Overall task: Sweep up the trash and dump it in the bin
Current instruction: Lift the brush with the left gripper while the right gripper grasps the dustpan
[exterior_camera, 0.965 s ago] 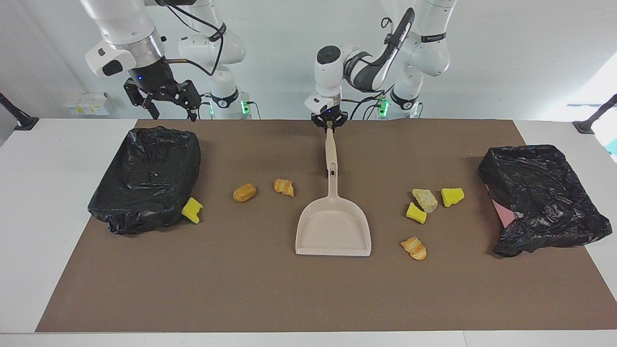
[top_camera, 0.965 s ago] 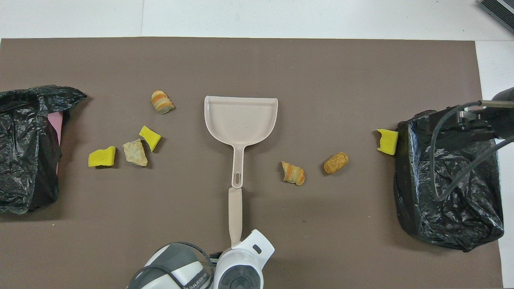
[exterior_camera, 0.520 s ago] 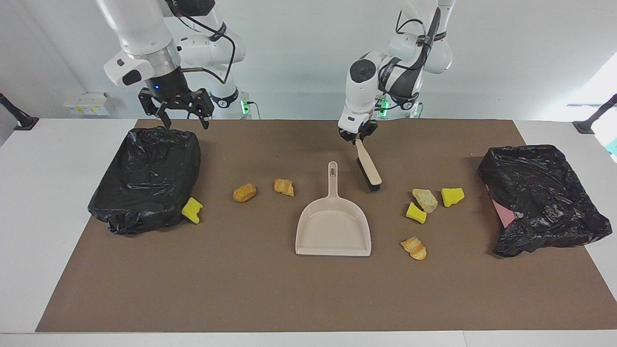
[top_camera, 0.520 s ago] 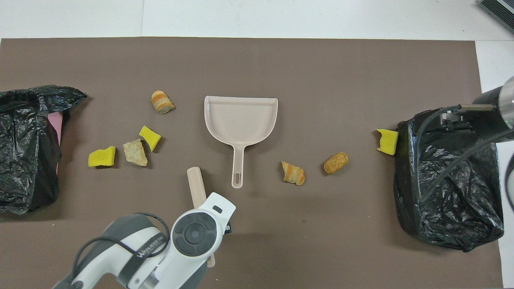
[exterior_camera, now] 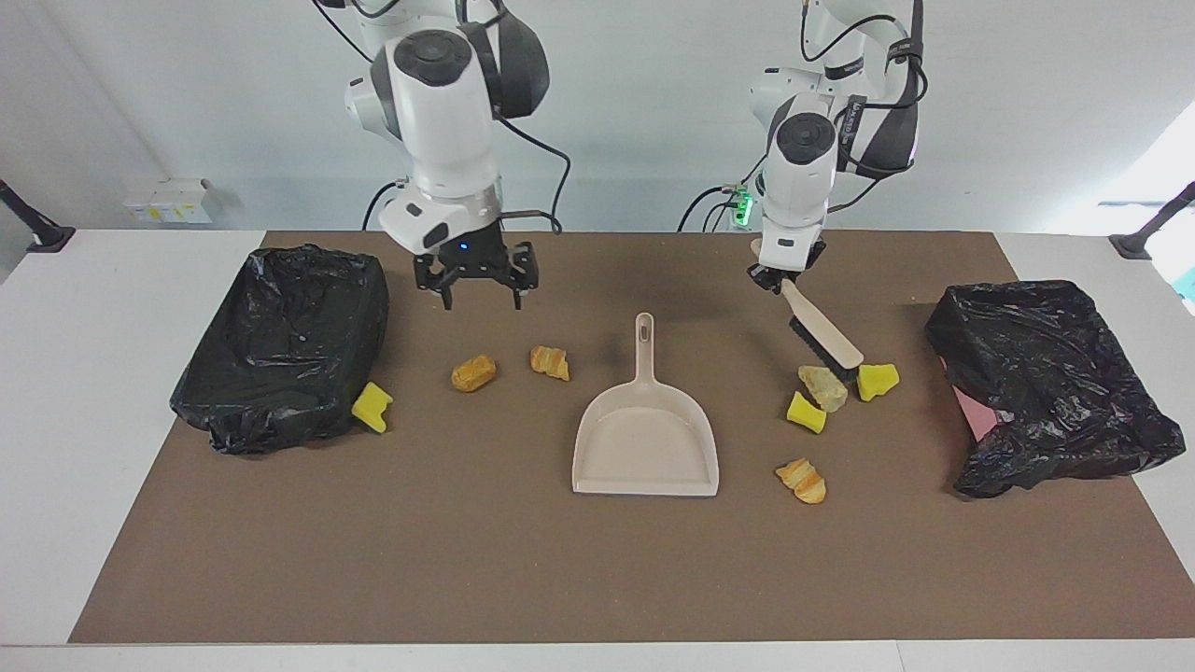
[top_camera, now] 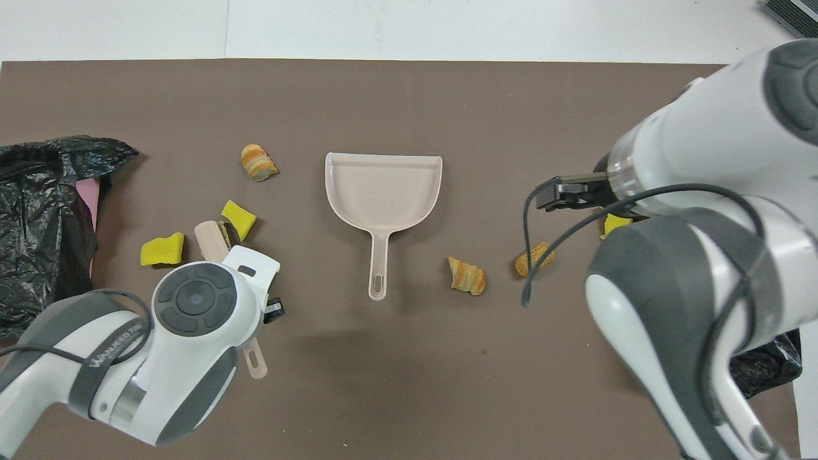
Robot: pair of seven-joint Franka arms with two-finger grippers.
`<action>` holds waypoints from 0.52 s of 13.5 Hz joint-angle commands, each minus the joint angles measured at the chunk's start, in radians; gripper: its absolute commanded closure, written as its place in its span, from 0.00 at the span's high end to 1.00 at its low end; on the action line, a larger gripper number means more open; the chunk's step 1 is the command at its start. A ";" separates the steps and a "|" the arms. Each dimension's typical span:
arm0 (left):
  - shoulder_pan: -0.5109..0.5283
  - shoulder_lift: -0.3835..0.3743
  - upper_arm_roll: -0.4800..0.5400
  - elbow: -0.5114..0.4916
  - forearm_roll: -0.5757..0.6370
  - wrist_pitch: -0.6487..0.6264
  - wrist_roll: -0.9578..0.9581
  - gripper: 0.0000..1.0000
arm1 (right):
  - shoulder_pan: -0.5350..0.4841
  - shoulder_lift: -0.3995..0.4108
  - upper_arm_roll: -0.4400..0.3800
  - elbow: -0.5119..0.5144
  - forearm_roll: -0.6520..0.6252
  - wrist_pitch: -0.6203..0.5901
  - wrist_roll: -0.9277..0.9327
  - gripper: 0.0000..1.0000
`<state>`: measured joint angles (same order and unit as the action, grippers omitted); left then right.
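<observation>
I can see a yellow wedge (top_camera: 161, 250) behind the brush, away from the dustpan, so next my left gripper moves the brush behind that wedge (top_camera: 131, 246) before it sweeps toward the dustpan.
The beige dustpan (exterior_camera: 644, 439) lies flat mid-mat, also in the overhead view (top_camera: 383, 191). My left gripper (exterior_camera: 780, 278) is shut on the handle of a beige brush (exterior_camera: 822, 331). The brush slants down, with its bristle end at a pale tan lump (exterior_camera: 823, 387) and a yellow wedge (exterior_camera: 878, 381). The brush end also shows from above (top_camera: 209, 235). Another yellow wedge (exterior_camera: 806, 413) and a striped bread lump (exterior_camera: 801, 480) lie close by. My right gripper (exterior_camera: 481, 291) is open and empty above a tan lump (exterior_camera: 473, 372) and a striped lump (exterior_camera: 550, 362).
A bin lined with a black bag (exterior_camera: 280, 345) stands at the right arm's end, with a yellow wedge (exterior_camera: 372, 408) against it. A second black-bagged bin (exterior_camera: 1046, 383) stands at the left arm's end. All lie on a brown mat (exterior_camera: 467, 560).
My left gripper has swung the brush from beside the dustpan's handle to the trash cluster toward the left arm's end. My right gripper has moved from over its bin to over the tan lumps.
</observation>
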<state>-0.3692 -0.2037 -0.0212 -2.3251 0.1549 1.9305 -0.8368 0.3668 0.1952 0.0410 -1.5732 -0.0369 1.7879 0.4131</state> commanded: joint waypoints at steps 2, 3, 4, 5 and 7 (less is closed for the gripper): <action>0.168 -0.065 -0.014 -0.100 0.018 0.059 0.071 0.00 | 0.110 0.097 -0.003 -0.018 -0.018 0.096 0.136 1.00; 0.206 -0.074 -0.013 -0.115 0.018 0.067 0.131 0.00 | 0.133 0.124 -0.003 -0.022 -0.020 0.129 0.173 1.00; 0.252 -0.074 -0.013 -0.117 0.018 0.068 0.165 0.00 | 0.165 0.151 -0.004 -0.021 -0.020 0.151 0.194 1.00; 0.306 -0.077 -0.013 -0.131 0.018 0.076 0.218 0.00 | 0.191 0.182 -0.004 -0.018 -0.021 0.175 0.222 1.00; 0.363 -0.086 -0.014 -0.184 0.018 0.137 0.283 0.00 | 0.234 0.234 -0.004 -0.008 -0.023 0.237 0.289 1.00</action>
<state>-0.0541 -0.2415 -0.0215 -2.4324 0.1589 2.0021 -0.5977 0.5718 0.3886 0.0409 -1.5924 -0.0390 1.9805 0.6433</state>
